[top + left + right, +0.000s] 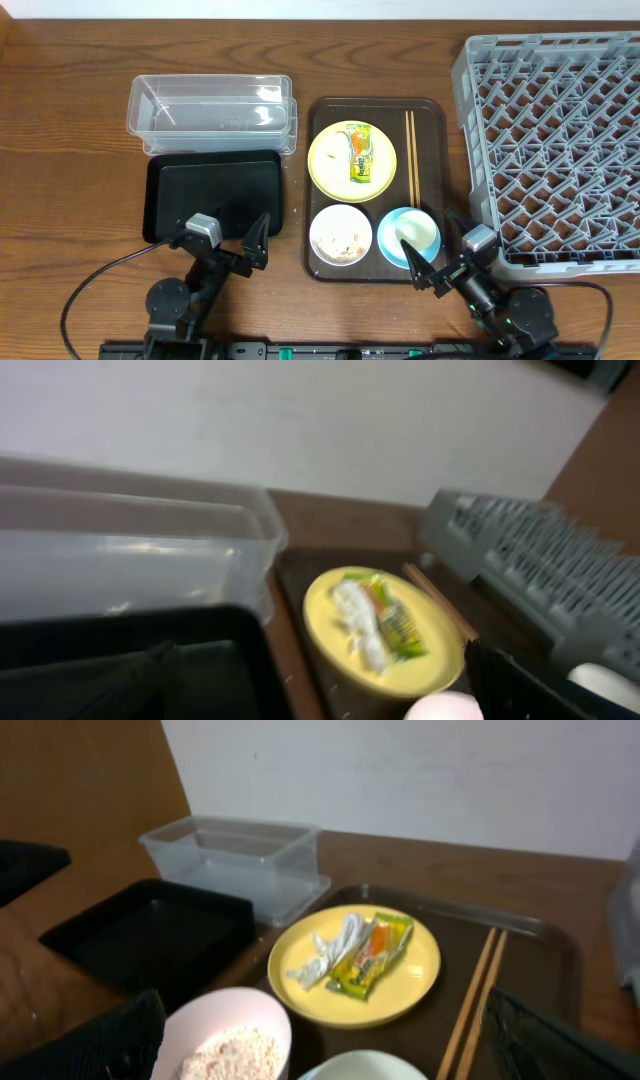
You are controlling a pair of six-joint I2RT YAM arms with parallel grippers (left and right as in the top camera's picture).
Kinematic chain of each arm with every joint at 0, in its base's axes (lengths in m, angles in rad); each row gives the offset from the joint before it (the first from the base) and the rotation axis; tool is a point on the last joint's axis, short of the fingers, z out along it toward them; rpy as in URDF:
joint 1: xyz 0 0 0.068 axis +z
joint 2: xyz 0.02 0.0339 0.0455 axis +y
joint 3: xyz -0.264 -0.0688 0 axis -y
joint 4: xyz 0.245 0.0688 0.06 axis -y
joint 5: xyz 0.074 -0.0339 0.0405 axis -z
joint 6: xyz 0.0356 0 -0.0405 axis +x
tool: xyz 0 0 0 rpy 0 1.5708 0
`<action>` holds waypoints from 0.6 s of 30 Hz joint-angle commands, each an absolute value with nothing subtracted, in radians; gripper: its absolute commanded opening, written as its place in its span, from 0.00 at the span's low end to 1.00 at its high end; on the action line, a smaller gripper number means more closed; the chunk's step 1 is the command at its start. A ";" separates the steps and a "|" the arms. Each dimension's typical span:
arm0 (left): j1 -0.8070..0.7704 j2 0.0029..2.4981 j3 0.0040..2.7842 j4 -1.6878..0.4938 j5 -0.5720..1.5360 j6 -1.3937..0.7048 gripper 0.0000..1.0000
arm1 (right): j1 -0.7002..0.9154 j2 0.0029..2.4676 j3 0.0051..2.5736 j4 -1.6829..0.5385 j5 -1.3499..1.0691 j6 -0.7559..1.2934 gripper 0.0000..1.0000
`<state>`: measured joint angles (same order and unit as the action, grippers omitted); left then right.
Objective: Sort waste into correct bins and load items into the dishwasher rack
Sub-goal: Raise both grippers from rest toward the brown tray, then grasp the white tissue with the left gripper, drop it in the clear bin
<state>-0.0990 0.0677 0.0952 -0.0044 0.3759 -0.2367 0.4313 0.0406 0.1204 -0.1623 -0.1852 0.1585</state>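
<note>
Next, my left gripper moves the wrapper and a white scrap (354,154) into the clear tub (212,108) before my right gripper loads dishes, because both are on the pale-yellow plate.
The pale-yellow plate (352,159) on the brown tray holds the green-and-yellow wrapper (359,154) and a white scrap (328,949). The white bowl (340,236) holds rice-like crumbs (233,1054). The light-blue bowl (408,238) holds a small white cup. Chopsticks (410,150) lie beside the plate. The clear tub (211,110) and black tray (214,195) are on the left, the grey rack (555,140) on the right. My left gripper (232,238) is open over the black tray's near edge. My right gripper (445,262) is open by the blue bowl.
The brown serving tray (428,190) sits between the bins and the rack. The rack's edge shows in the left wrist view (520,550). A white wall stands behind the table.
</note>
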 commanded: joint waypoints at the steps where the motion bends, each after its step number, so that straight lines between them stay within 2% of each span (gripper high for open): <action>1: -0.095 0.108 0.252 -0.050 0.411 -0.265 0.91 | 0.429 0.111 0.254 -0.219 -0.127 0.177 0.99; 12: -0.095 0.603 0.790 -0.560 0.463 -0.263 0.91 | 0.432 0.659 0.708 -0.546 -0.162 0.171 0.99; 15: -0.095 0.682 0.856 -0.613 0.526 -0.265 0.91 | 0.432 0.759 0.759 -0.556 -0.238 0.172 0.99; 18: -0.095 0.727 0.862 -0.594 0.688 -0.331 0.91 | 0.432 0.829 0.766 -0.556 -0.410 0.165 0.99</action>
